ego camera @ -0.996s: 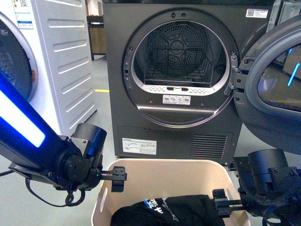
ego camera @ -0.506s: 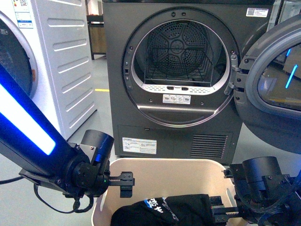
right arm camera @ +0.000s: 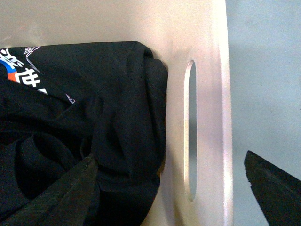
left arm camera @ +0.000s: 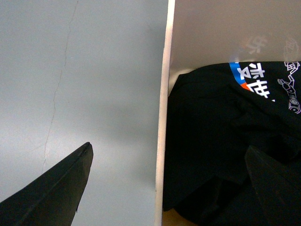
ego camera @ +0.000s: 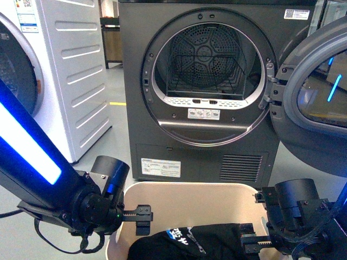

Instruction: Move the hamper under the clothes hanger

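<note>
I expect the black T-shirt (ego camera: 217, 239) to come along with its folds hardly moving when I carry the hamper, because the T-shirt lies slumped below the hamper's rim (ego camera: 192, 183).
The hamper (ego camera: 184, 188) is a beige tub at the bottom of the front view, with a black T-shirt (ego camera: 198, 242) lying inside. My left gripper (ego camera: 142, 219) is open and straddles the hamper's left wall (left arm camera: 162, 117), one finger outside over the floor and one inside over the T-shirt (left arm camera: 211, 141). My right gripper (ego camera: 246, 239) is open astride the right wall (right arm camera: 209, 94), beside its oval handle slot (right arm camera: 189, 132), with one finger over the T-shirt (right arm camera: 94, 94). The clothes hanger is out of view.
A dark grey dryer (ego camera: 179, 146) stands right behind the hamper, its round door (ego camera: 314, 108) swung open to the right. A white washing machine (ego camera: 70, 70) stands at the left. Grey floor (left arm camera: 70, 70) lies outside the hamper's walls.
Both grippers have sunk lower over the hamper's side walls. The right one has also shifted slightly left. The hamper has not moved.
</note>
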`<state>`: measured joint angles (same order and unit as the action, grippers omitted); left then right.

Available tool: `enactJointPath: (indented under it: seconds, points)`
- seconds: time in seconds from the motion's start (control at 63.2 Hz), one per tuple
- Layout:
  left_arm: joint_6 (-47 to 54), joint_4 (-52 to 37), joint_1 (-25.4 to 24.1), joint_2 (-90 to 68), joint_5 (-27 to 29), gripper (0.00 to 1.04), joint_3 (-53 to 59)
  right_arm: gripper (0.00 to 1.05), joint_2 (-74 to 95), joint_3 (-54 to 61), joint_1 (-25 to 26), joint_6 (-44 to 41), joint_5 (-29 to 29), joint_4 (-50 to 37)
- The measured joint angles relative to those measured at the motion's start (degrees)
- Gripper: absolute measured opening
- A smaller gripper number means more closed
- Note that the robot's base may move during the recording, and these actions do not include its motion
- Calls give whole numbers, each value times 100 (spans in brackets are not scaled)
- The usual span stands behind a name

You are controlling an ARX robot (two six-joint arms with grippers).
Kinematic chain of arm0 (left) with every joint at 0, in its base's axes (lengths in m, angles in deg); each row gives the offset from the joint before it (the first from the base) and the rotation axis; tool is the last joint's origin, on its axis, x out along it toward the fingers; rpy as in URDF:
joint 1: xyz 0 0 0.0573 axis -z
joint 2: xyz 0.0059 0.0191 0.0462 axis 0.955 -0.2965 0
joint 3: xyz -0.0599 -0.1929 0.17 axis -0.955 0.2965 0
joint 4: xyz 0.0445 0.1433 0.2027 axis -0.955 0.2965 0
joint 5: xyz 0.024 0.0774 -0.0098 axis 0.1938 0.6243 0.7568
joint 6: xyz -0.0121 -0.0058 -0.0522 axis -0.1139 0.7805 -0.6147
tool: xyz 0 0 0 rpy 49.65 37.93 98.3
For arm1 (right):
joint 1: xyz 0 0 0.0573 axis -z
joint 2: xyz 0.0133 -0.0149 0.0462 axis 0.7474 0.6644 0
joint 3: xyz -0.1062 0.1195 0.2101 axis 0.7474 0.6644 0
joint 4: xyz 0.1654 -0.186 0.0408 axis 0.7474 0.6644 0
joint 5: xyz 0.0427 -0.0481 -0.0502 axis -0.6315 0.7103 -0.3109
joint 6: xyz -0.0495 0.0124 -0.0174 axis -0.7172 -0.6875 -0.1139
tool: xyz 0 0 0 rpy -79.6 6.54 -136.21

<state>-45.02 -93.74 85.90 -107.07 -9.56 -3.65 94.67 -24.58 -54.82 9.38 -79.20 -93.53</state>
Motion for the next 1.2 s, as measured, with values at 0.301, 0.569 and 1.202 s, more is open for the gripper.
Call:
enactJointPath:
  seconds: [0.301, 0.569, 1.202]
  points:
    - [22, -59, 0, 0, 2, 53, 33, 39, 7, -31, -7, 46, 125, 72]
    - [68, -105, 2, 2, 42, 5, 48, 3, 7, -48, -9, 142, 234, 74]
    - [179, -55, -39, 588, 133, 4, 275, 3, -446, 120, -31, 157, 203, 175]
